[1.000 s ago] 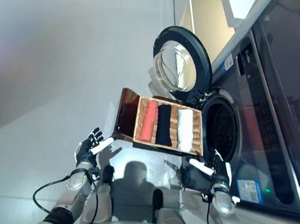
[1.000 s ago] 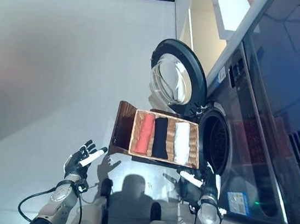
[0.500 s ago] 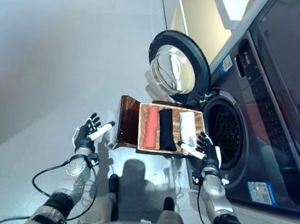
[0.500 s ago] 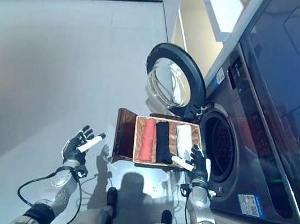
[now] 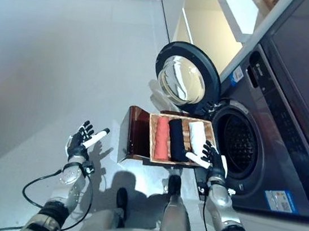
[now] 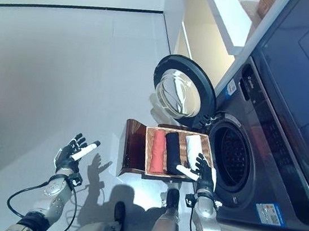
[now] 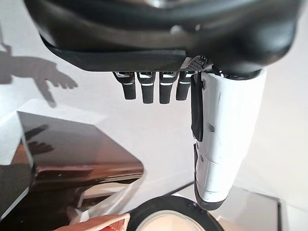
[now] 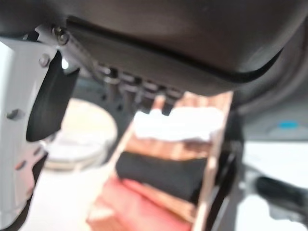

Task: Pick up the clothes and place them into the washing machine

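Note:
My gripper will have the white cloth (image 5: 197,138) loosen and trail a floppy end when I lift it, because the lumpy roll (image 5: 196,128) lies untied with uneven edges.
A shallow wicker basket (image 5: 152,139) rests on a low dark brown box (image 5: 135,137) beside the washing machine (image 5: 266,136). In it lie a rolled red cloth (image 5: 162,139), a rolled black cloth (image 5: 177,139) and a rolled white cloth (image 5: 197,136). My right hand (image 5: 212,159) is open at the basket's near right corner, close to the white cloth. My left hand (image 5: 82,139) is open and empty over the floor, left of the box. The machine's round door (image 5: 184,81) stands open and the drum (image 5: 238,145) is dark.
The open door stands just behind the basket. A white shelf (image 6: 230,17) stands beyond the machine's far side. Pale floor (image 5: 47,67) stretches to the left and behind.
The camera has shifted. My right hand has moved in to the basket's near right corner. My left hand stays open out to the left.

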{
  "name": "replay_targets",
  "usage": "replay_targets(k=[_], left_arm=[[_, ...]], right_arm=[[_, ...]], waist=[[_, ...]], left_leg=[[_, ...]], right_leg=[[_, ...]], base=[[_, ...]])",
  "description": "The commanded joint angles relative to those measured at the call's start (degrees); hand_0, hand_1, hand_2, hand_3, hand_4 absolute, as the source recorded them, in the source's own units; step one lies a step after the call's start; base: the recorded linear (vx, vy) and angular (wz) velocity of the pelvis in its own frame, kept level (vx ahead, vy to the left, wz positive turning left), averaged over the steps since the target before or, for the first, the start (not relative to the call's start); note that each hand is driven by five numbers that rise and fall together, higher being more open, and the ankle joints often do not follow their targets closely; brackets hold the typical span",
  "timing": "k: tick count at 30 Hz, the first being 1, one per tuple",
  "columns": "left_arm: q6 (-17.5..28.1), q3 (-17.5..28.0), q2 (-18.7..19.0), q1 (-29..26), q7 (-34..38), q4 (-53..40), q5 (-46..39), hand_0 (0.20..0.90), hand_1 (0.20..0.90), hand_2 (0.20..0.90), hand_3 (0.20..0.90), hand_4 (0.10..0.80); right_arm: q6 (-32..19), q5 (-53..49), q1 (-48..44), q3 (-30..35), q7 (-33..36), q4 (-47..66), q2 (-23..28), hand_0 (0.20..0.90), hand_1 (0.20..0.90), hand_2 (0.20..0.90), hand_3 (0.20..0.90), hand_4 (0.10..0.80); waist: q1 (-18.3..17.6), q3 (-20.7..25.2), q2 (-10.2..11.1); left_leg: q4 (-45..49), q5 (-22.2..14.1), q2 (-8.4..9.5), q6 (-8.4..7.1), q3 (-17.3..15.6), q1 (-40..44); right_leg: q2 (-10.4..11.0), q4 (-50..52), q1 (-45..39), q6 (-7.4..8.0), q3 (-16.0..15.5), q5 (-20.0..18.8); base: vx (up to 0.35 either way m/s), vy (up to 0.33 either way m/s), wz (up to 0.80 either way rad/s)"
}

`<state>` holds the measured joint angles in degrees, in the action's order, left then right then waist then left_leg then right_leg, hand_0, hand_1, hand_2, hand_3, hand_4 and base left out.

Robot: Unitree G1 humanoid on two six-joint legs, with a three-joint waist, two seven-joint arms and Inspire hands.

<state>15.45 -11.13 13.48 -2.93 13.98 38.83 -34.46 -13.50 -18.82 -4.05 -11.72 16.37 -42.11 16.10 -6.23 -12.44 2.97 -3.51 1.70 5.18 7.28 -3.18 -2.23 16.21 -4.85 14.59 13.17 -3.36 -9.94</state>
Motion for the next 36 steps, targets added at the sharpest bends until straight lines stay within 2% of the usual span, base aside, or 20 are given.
replay_targets(k=[1,3,5,6,9,11,13,18,19,22,23,25,26,28,30,31,32,33,34,36], left_arm=[[5.0,1.3,1.1,-3.2,-0.1,-5.5,1.3,0.900,0.900,0.900,0.900,0.800],[5.0,1.1,1.0,-2.9,-0.1,-6.0,1.5,0.900,0.900,0.900,0.900,0.800],[5.1,1.0,0.4,-2.8,-0.2,-6.1,1.2,0.900,0.900,0.900,0.900,0.800],[4.9,0.8,0.1,-2.8,-0.2,-5.1,1.1,0.900,0.900,0.900,0.900,0.800],[5.4,0.1,-1.1,-4.6,-0.4,-4.9,-0.4,0.900,0.900,0.900,0.900,0.800],[5.1,-0.8,-1.2,-4.8,-1.0,-5.5,0.3,0.900,0.900,0.900,0.900,0.800],[5.3,-1.9,-2.0,-5.6,-1.1,-4.6,-0.2,0.900,0.900,0.900,0.900,0.800],[5.3,-1.8,-2.1,-5.1,-1.1,-5.0,0.4,0.900,0.900,0.900,0.900,0.800],[5.2,-1.5,-2.1,-4.9,-1.0,-4.7,0.8,0.900,0.900,0.900,0.900,0.800],[5.1,-0.8,-1.8,-4.5,-1.1,-4.9,0.9,0.900,0.900,0.900,0.900,0.800],[5.1,-0.6,-1.8,-4.0,-1.2,-5.4,0.8,0.900,0.900,0.900,0.900,0.800],[4.9,-0.7,-1.9,-3.2,-1.5,-5.6,0.7,0.900,0.900,0.900,0.900,0.800],[4.7,-0.8,-2.1,-2.9,-1.6,-5.7,0.7,0.900,0.900,0.900,0.900,0.800],[4.6,-0.9,-2.1,-2.7,-1.3,-5.5,0.7,0.900,0.900,0.900,0.900,0.800],[4.8,-0.4,-1.6,-1.8,-0.9,-6.5,0.2,0.900,0.900,0.900,0.900,0.800],[4.7,-0.4,-1.7,-1.7,-0.9,-6.5,0.2,0.900,0.900,0.900,0.900,0.800],[4.7,-0.2,-1.5,-1.3,-0.5,-7.1,0.1,0.900,0.900,0.900,0.900,0.800],[4.5,0.0,-1.6,-1.3,-0.8,-7.1,-0.1,0.900,0.900,0.900,0.900,0.800],[4.6,0.2,-1.6,-1.1,-1.0,-7.4,-0.3,0.900,0.900,0.900,0.900,0.800],[4.6,-0.1,-1.4,-1.2,-1.2,-7.3,0.1,0.900,0.900,0.900,0.900,0.800]], right_arm=[[-3.4,1.0,-4.2,2.2,1.7,4.4,2.9,0.900,0.900,0.900,0.900,0.800],[-3.4,1.3,-3.7,2.0,1.7,5.1,3.1,0.900,0.900,0.900,0.900,0.800],[-3.8,1.2,-3.7,1.8,1.6,4.7,3.2,0.900,0.900,0.900,0.900,0.800],[-4.0,1.4,-4.0,1.5,1.8,4.4,3.6,0.900,0.900,0.900,0.900,0.800],[-4.4,1.2,-5.0,1.5,2.2,4.3,4.9,0.900,0.900,0.900,0.900,0.800],[-4.8,1.2,-4.4,2.3,2.9,3.5,5.6,0.900,0.900,0.900,0.900,0.800],[-5.1,0.8,-4.8,2.5,3.3,2.6,5.9,0.900,0.900,0.900,0.900,0.800],[-5.2,0.7,-4.1,2.4,2.9,2.8,5.8,0.900,0.900,0.900,0.900,0.800],[-5.2,0.7,-3.7,2.2,2.7,2.8,5.5,0.900,0.900,0.900,0.900,0.800],[-5.5,0.7,-3.0,1.7,2.7,3.1,5.3,0.900,0.900,0.900,0.900,0.800],[-5.7,0.8,-2.6,1.4,2.7,3.3,5.2,0.900,0.900,0.900,0.900,0.800],[-5.7,1.5,-2.5,1.2,2.8,3.1,5.6,0.900,0.900,0.900,0.900,0.800],[-5.8,1.5,-2.5,1.5,3.2,3.2,5.7,0.900,0.900,0.900,0.900,0.800],[-5.8,1.2,-2.6,2.0,3.8,3.4,5.8,0.900,0.900,0.900,0.900,0.800],[-5.9,1.2,-2.7,2.4,4.4,4.2,6.3,0.900,0.900,0.900,0.900,0.800],[-5.8,1.2,-2.6,2.4,4.5,4.3,6.3,0.900,0.900,0.900,0.900,0.800],[-5.7,1.7,-3.4,2.3,5.0,4.2,6.9,0.900,0.900,0.900,0.900,0.800],[-5.6,2.0,-3.6,2.5,5.0,4.4,7.0,0.900,0.900,0.900,0.900,0.800],[-5.6,2.2,-3.7,2.7,4.8,4.7,6.9,0.900,0.900,0.900,0.900,0.800],[-5.5,2.4,-4.0,2.7,4.7,4.4,6.7,0.900,0.900,0.900,0.900,0.800]], waist=[[-1.3,-2.4,0.8],[-1.4,-2.7,0.8],[-1.1,-2.9,0.8],[-1.2,-2.6,0.4],[-1.4,-2.4,-0.7],[-1.6,-2.1,-1.3],[-2.2,-1.9,-2.0],[-2.6,-1.0,-3.6],[-2.8,-0.7,-3.9],[-2.5,-1.3,-3.2],[-2.0,-1.6,-2.5],[-1.1,-2.4,-1.2],[-0.8,-2.6,-0.9],[-0.2,-2.8,-0.8],[0.8,-3.0,-1.7],[0.9,-3.1,-1.6],[1.8,-3.2,-2.8],[1.7,-3.2,-3.2],[1.2,-2.9,-3.3],[1.3,-3.0,-3.6]], left_leg=[[6.2,-9.5,-5.43,-8.67,3.1,6.0],[6.1,-9.6,-5.90,-8.93,3.4,6.0],[5.9,-9.8,-6.84,-9.56,4.0,5.9],[5.8,-9.4,-7.87,-10.15,4.6,5.8],[7.6,-7.2,-9.98,-11.59,5.8,4.5],[7.4,-6.2,-11.21,-12.33,5.5,4.2],[7.8,-4.5,-12.06,-12.81,3.8,3.6],[7.9,-0.8,-13.45,-14.13,2.0,4.5],[10.0,1.1,-14.32,-14.78,1.7,4.5],[21.1,5.3,-15.32,-15.02,2.2,0.6],[26.2,6.7,-14.84,-14.63,3.0,-1.6],[33.4,7.1,-13.53,-13.62,4.1,-5.1],[34.7,7.0,-13.43,-13.19,3.7,-6.9],[30.8,5.8,-13.99,-12.88,3.1,-10.2],[21.0,5.4,-14.99,-13.08,3.7,-11.5],[20.5,5.4,-14.96,-13.08,3.4,-11.0],[12.7,6.6,-14.60,-13.89,4.8,-11.2],[12.3,6.6,-14.47,-14.16,3.8,-10.6],[12.1,4.4,-14.62,-13.91,1.2,-9.5],[12.4,3.7,-14.19,-13.79,0.6,-8.9]], right_leg=[[-2.3,4.8,2.6,0.15,1.6,-6.8],[-3.0,6.2,3.3,-0.22,1.7,-5.8],[-4.0,7.0,3.2,-1.43,1.0,-3.9],[-4.8,7.5,3.1,-2.16,1.4,-2.8],[-5.7,10.0,2.8,-3.38,-0.1,-0.5],[-5.9,10.4,2.1,-3.98,-1.4,0.7],[-5.7,10.4,1.2,-4.25,-2.8,1.3],[-7.1,10.5,0.3,-5.32,-3.2,2.4],[-7.9,10.4,-0.3,-6.02,-3.4,3.3],[-9.2,10.3,-2.5,-8.17,-2.9,5.0],[-9.7,10.2,-3.8,-9.13,-2.5,5.5],[-10.0,9.8,-5.9,-10.20,-1.9,5.8],[-9.7,9.6,-6.7,-10.16,-1.7,6.1],[-9.2,9.1,-7.8,-9.38,-1.0,6.5],[-9.5,8.7,-8.1,-8.10,0.4,7.1],[-9.4,8.8,-8.3,-8.09,0.6,7.2],[-9.9,8.3,-8.8,-7.21,2.0,7.6],[-9.6,8.5,-8.9,-6.87,2.4,7.8],[-9.3,8.7,-8.6,-6.73,2.4,8.2],[-9.1,8.9,-8.4,-6.56,3.0,8.1]], base=[[0.099,-0.151,0.54],[0.031,-0.109,0.42],[0.011,-0.177,0.30],[0.057,-0.205,0.06],[0.098,-0.188,0.07],[0.089,-0.163,0.34],[0.081,-0.123,0.59],[0.068,-0.098,0.22],[0.071,-0.143,0.04],[0.061,-0.192,-0.02],[0.096,-0.209,0.03],[0.109,-0.173,0.00],[0.100,-0.075,-0.25],[0.118,0.049,-0.28],[0.136,0.144,-0.17],[0.180,0.197,-0.30],[0.164,0.163,-0.29],[0.167,0.190,-0.60],[0.054,0.066,-0.49],[0.045,0.103,-0.42]])
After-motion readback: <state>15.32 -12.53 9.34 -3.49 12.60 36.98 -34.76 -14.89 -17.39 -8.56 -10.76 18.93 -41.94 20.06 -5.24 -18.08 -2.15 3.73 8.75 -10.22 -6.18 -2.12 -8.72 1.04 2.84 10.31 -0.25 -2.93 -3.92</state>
